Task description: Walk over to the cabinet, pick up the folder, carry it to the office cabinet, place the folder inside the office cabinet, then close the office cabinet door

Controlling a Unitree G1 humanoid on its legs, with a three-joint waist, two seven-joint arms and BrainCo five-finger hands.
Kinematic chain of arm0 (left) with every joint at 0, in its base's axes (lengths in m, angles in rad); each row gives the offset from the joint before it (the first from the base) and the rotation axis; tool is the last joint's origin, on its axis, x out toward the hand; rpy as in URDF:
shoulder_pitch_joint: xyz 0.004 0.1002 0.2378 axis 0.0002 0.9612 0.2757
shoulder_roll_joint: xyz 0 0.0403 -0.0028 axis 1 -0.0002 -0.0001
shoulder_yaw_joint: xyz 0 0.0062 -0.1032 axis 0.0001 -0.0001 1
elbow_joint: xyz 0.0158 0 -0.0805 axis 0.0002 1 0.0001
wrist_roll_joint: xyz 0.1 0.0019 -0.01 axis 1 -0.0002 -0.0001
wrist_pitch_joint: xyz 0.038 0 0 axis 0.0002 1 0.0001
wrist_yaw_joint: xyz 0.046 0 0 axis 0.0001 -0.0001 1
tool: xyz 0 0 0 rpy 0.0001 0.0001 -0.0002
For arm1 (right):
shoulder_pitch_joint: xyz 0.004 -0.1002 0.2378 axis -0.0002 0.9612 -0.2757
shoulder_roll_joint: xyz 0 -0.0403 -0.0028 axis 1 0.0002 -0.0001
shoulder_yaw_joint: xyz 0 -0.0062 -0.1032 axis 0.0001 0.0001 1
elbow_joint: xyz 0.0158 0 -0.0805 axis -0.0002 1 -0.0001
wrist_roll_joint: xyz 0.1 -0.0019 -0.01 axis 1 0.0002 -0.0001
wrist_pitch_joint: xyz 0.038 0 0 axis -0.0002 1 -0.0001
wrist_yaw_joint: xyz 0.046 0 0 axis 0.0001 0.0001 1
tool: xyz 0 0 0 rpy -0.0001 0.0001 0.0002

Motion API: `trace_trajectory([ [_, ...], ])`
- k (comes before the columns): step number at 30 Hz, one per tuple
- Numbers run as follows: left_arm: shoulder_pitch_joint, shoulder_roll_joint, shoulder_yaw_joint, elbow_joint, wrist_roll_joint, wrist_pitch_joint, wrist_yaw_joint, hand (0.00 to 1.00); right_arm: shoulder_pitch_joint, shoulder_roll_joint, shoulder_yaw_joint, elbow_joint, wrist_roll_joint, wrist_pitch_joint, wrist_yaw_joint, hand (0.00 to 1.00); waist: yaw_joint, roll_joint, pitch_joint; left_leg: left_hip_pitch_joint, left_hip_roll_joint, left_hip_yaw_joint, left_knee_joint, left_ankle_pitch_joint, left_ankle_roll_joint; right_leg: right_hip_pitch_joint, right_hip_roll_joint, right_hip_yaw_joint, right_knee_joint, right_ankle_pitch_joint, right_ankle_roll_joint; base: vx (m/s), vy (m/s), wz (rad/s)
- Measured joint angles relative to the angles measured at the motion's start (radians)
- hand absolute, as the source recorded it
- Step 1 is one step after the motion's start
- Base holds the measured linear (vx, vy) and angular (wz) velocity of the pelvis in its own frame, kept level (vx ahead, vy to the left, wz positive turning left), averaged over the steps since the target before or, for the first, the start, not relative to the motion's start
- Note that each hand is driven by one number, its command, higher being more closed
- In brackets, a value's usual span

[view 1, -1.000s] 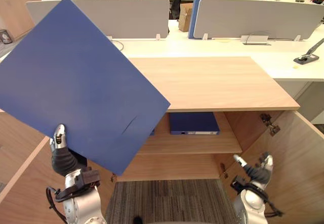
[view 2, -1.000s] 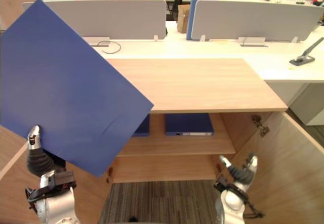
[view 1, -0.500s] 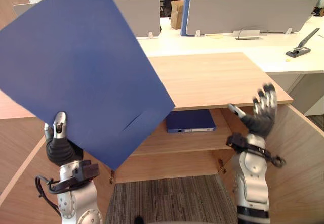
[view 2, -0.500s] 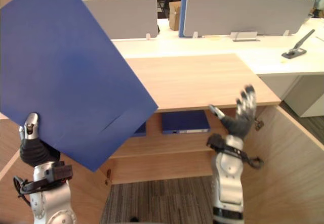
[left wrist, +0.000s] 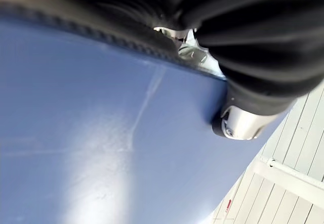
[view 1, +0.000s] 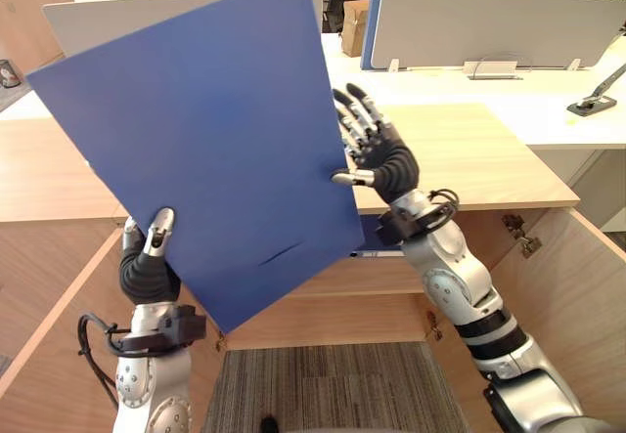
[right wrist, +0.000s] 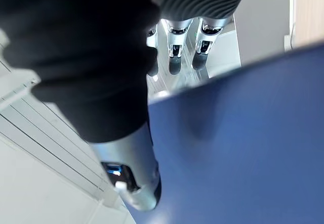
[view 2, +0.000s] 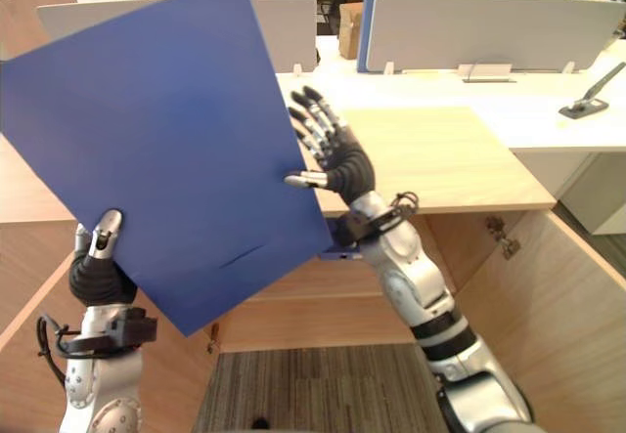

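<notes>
The folder's top edge [view 1: 166, 25] runs straight, so I expect the folder to stay stiff and shut when I carry it with my right gripper alone.
A large blue folder [view 1: 215, 150] is held up in front of me, tilted, hiding much of the open office cabinet [view 1: 469, 159]. My left hand [view 1: 147, 272] is shut on its lower left edge, thumb [left wrist: 243, 120] pressed on the front face. My right hand [view 1: 386, 164] is raised at the folder's right edge, its fingers [right wrist: 174, 52] straight and spread past the edge, its thumb [right wrist: 131, 178] resting on the blue cover [right wrist: 243, 143]. The cabinet's shelf [view 1: 411, 272] shows below the wooden top.
Both cabinet doors stand open: the right door [view 1: 577, 306] and the left door [view 1: 49, 325]. A sliver of another blue folder [view 1: 377, 242] lies on the shelf. White desks with grey dividers [view 1: 489, 22] stand behind, with a black stapler [view 1: 595, 101].
My right hand has risen from beside the cabinet's right side to the folder's right edge and touches it. The folder has turned more upright in my left hand.
</notes>
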Motion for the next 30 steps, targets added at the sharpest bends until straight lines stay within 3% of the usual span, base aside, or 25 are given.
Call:
trace_trajectory([
  [12,0.013,0.093,-0.021,0.043,-0.068,-0.001,-0.002,1.00,-0.118,-0.239,0.274,0.075,0.193,0.048,0.062,0.00,0.010,-0.002,-0.001,-0.004,-0.001,-0.010,0.000,0.005,0.001,0.000,0.000,-0.009,0.001,0.000,0.000,0.00,0.000,0.01],
  [13,0.013,0.097,-0.022,0.043,-0.073,-0.006,-0.001,1.00,-0.138,-0.265,0.303,0.075,0.222,0.048,0.069,1.00,0.011,-0.003,-0.002,-0.005,-0.001,-0.010,0.000,0.005,0.001,0.000,0.000,-0.009,0.001,0.000,0.000,0.00,0.000,0.00],
  [23,0.013,0.168,-0.051,0.056,-0.072,-0.012,-0.001,1.00,-0.166,-0.395,0.427,0.075,0.340,0.087,0.104,1.00,0.029,-0.010,-0.008,-0.020,-0.008,-0.031,0.000,0.011,0.003,-0.005,-0.001,-0.027,0.001,0.000,0.000,-0.01,-0.001,0.05],
  [24,0.013,0.167,-0.062,0.056,-0.074,-0.014,-0.001,0.00,-0.166,-0.401,0.426,0.075,0.341,0.086,0.104,1.00,0.031,-0.012,-0.010,-0.022,-0.008,-0.034,0.000,0.012,0.003,-0.004,-0.001,-0.031,0.001,0.000,0.000,-0.01,-0.005,0.11],
  [30,0.013,0.168,-0.095,0.056,-0.073,-0.023,-0.003,0.00,-0.165,-0.423,0.424,0.075,0.340,0.085,0.112,1.00,0.036,-0.016,-0.022,-0.022,-0.007,-0.038,0.000,0.015,0.003,-0.004,-0.001,-0.035,0.002,0.000,0.000,-0.02,-0.004,0.02],
])
